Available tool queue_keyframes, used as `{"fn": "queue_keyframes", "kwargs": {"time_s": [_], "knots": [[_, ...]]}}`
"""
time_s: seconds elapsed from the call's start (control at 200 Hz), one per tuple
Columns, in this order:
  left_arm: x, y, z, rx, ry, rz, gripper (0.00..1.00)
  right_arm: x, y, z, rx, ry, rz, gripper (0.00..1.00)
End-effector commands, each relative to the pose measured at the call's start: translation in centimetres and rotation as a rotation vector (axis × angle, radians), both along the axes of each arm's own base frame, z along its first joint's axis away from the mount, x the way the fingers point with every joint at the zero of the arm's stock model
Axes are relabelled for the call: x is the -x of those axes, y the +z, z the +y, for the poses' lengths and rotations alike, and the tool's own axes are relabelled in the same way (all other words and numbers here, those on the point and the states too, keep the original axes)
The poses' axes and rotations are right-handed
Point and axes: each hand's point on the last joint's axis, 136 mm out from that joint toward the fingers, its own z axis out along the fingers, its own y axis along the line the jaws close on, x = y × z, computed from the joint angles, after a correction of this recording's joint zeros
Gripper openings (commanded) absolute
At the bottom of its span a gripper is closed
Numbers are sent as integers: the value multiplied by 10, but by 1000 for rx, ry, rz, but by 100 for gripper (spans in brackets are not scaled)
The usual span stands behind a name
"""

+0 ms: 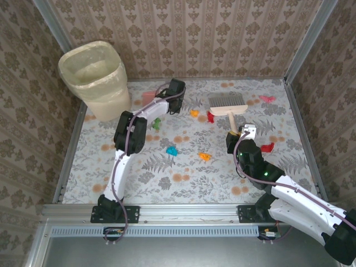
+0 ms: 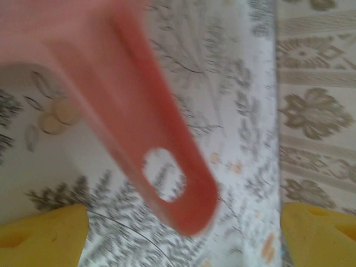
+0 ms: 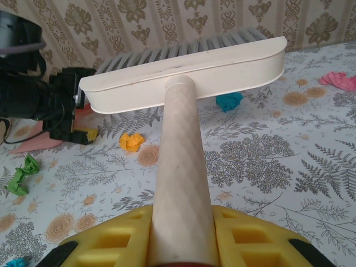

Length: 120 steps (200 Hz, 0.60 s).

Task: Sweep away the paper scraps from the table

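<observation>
I should line up and reach past the handle's hole before I close on the handle, because the pink dustpan's holed handle end [image 2: 192, 208] slants ahead of my open left gripper's fingers.
Paper scraps lie spread over the table [image 1: 183, 183]: orange [image 1: 194, 113], red [image 1: 211, 117], green [image 1: 157, 123], blue [image 1: 172, 150], orange [image 1: 205, 157], red [image 1: 267, 147] and pink [image 1: 267, 99]. My right gripper [image 1: 239, 133] is shut on the plastic handle [image 3: 181, 183] of a cream brush [image 3: 183, 67], whose head is held above the table. Left of the brush lie an orange scrap [image 3: 131, 142] and a blue scrap [image 3: 229, 101]. My left gripper [image 1: 171, 100] stands open near the middle of the back. A pink dustpan's holed handle [image 2: 167, 172], blurred, lies between its yellow fingertips [image 2: 44, 239], apart from both.
A cream bin [image 1: 94, 78] lined with a bag stands at the back left corner. The pink dustpan [image 1: 148, 98] lies beside it. Patterned walls close in the back and sides. A metal rail [image 1: 183, 211] runs along the near edge by the arm bases.
</observation>
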Motion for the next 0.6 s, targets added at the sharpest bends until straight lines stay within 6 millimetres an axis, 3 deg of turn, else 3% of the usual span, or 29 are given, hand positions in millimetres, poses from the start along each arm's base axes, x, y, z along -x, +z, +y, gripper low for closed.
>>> {"fn": "queue_keyframes", "kwargs": {"time_s": [0.0, 0.35, 0.595], "knots": [[-2, 3, 13, -26, 80, 10, 91, -1, 8, -2, -5, -12, -43, 0], [-9, -6, 23, -99, 151, 64, 88, -1, 7, -1, -4, -9, -40, 0], [-10, -14, 28, -107, 174, 103, 73, -1, 7, -1, -5, -6, -41, 0]]}}
